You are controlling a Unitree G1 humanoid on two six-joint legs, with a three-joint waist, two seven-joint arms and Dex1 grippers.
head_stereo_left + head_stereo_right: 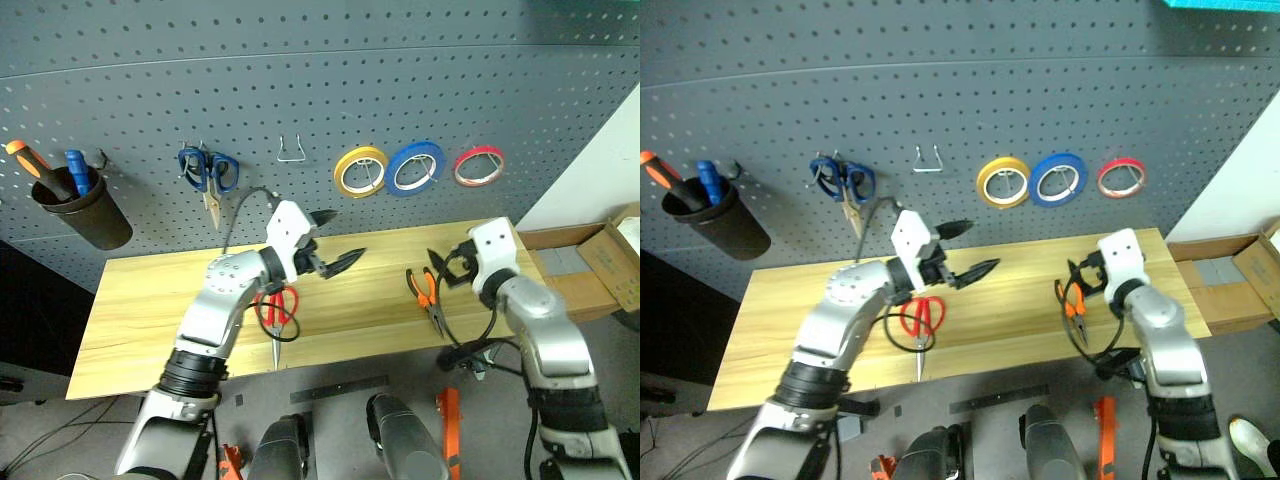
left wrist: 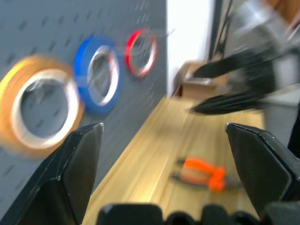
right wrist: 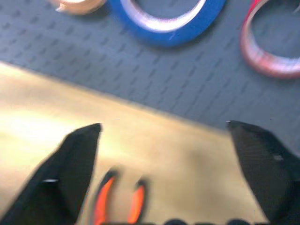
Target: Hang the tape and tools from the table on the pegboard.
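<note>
My right gripper is coming down open to the pliers, which lie free with both handles (image 1: 420, 284) toward the pegboard. It should carry on going down until its fingers are on either side of the grips (image 1: 431, 302) near the pliers' pivot.
The red tape ring (image 1: 479, 166) hangs on the grey pegboard (image 1: 300, 90), rightmost of three rolls. On the wooden table (image 1: 150, 320) lie the red-handled scissors (image 1: 279, 312), blades toward the front edge, and the orange-and-black pliers (image 1: 426, 296). An orange-red-handled screwdriver (image 1: 25, 158) stands in a black cup (image 1: 85, 215) on the pegboard. My left gripper (image 1: 340, 238) hovers open above the table, just right of the scissors, empty. My right gripper (image 1: 452, 268) stands open and empty just above and right of the pliers (image 3: 122, 199), facing the board.
A yellow roll (image 1: 360, 171) and a blue roll (image 1: 415, 167) hang left of the red ring. Blue-handled scissors (image 1: 209, 172) hang further left, with a bare wire hook (image 1: 291, 150) between. A cardboard box (image 1: 590, 255) sits past the table's right end.
</note>
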